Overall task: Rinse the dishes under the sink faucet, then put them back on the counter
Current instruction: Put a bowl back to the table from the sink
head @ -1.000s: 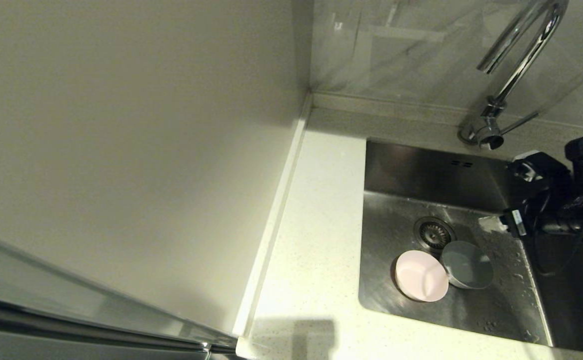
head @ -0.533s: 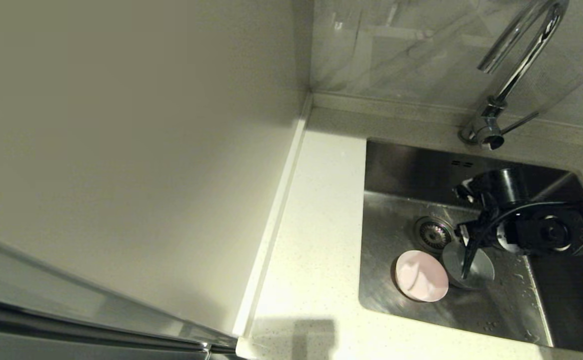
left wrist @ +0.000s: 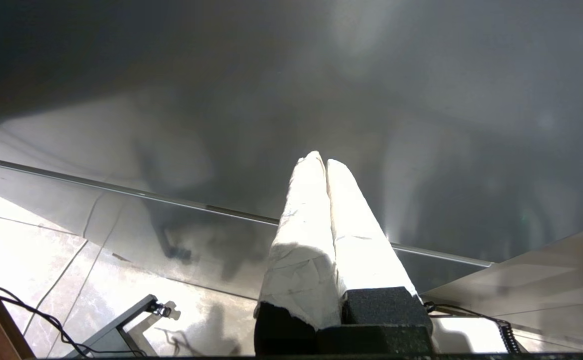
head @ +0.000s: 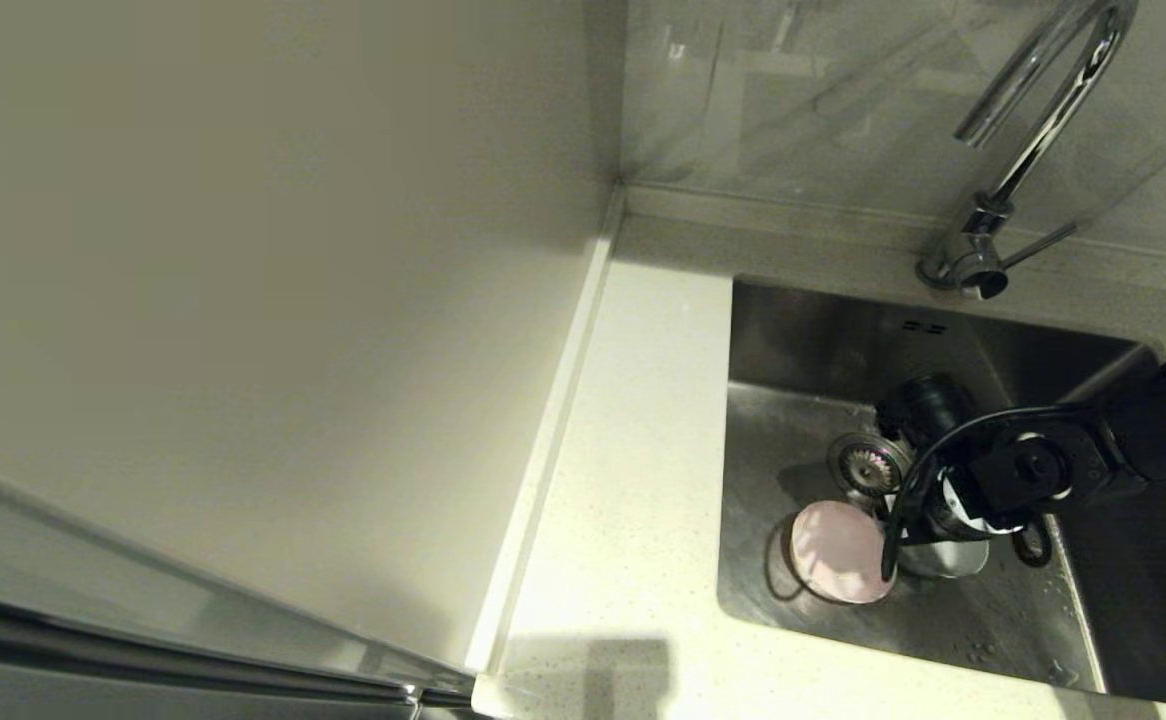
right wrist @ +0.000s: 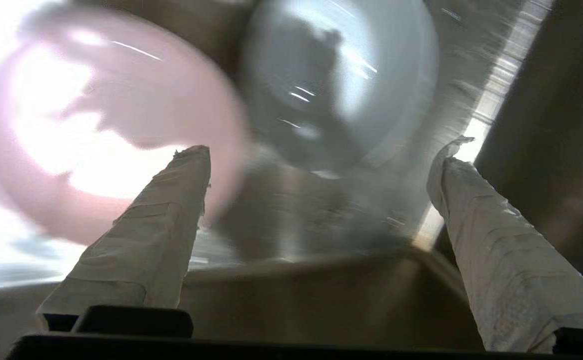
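Next, my right gripper moves back toward the drain (head: 869, 467) and pinches the blue-grey bowl's rim there, because one finger of that gripper is hanging over the pink bowl (head: 838, 551).
Two dishes lie side by side on the floor of the sink (head: 803, 340): a pale pink bowl (head: 836, 552) and a blue-grey bowl (head: 958, 562). My right arm (head: 1028, 465) reaches in from the right and covers most of the blue-grey bowl. In the right wrist view the right gripper (right wrist: 321, 150) is open and empty, just above the sink floor. The blue-grey bowl (right wrist: 341, 85) lies ahead between its fingers and the pink bowl (right wrist: 96, 125) lies beyond one fingertip (right wrist: 191, 160). The left gripper (left wrist: 321, 161) is shut and empty, away from the sink. The chrome sink faucet (head: 1038, 130) stands behind the sink.
The round drain (head: 868, 463) sits just behind the pink bowl. The speckled counter (head: 643, 450) runs along the sink's left side, bounded by a cream wall panel (head: 243, 300). Water drops lie on the sink's right side.
My right arm has swung left and down from the sink's right rim into the basin, and now hangs over the blue-grey bowl. Its jaws stay wide. The bowls have not moved.
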{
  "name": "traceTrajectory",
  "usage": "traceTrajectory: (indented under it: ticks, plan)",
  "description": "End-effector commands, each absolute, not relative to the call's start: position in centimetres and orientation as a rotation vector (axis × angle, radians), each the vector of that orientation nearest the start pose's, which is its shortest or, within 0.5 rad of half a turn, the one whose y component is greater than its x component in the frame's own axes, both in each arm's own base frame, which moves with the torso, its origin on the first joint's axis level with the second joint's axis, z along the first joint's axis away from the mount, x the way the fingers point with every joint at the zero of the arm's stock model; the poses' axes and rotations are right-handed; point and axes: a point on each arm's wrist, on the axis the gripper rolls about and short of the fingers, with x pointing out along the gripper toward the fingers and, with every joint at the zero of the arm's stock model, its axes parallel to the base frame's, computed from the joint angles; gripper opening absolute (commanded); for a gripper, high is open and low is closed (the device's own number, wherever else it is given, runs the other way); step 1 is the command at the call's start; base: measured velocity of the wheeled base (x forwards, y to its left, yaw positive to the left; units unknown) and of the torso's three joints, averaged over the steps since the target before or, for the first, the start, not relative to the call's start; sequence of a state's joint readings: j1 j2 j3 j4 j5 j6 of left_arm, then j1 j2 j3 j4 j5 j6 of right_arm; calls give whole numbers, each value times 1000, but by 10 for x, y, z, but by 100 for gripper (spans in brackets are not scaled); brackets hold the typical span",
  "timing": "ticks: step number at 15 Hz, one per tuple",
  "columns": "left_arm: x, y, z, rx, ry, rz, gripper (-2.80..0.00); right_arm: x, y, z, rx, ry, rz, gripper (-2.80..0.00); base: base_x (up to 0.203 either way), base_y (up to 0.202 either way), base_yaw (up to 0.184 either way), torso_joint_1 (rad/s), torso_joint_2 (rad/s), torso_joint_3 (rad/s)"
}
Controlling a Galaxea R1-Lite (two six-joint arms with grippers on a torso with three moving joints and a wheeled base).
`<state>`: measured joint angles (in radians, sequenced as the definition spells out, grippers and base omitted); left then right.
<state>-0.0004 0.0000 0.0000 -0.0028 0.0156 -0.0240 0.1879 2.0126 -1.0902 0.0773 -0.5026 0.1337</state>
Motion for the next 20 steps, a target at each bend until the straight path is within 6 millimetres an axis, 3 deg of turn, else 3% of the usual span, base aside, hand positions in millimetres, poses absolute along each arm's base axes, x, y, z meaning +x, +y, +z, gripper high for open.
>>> traceTrajectory:
  ticks: [1, 5, 7, 11, 18, 20]
  plan:
    - [-23, 0, 76, -25, -6, 15, -280, 351, 59, 111, -136, 868, -305, 0, 0, 0, 0, 0, 0, 0]
    - [-23, 0, 76, -25, -6, 16, -280, 376, 64, 136, 74, 878, -390, 0, 0, 0, 0, 0, 0, 0]
    - [-23, 0, 76, -25, -8, 16, -280, 384, 65, 117, 133, 978, -508, 0, 0, 0, 0, 0, 0, 0]
    - [-23, 0, 76, -25, -6, 15, -280, 390, 62, 86, 160, 1008, -681, 0, 0, 0, 0, 0, 0, 0]
    - [-23, 0, 76, -25, -6, 16, -280, 421, 67, 73, 195, 969, -676, 0, 0, 0, 0, 0, 0, 0]
    - [-23, 0, 76, -25, -6, 17, -280, 432, 56, 62, 205, 968, -704, 0, 0, 0, 0, 0, 0, 0]
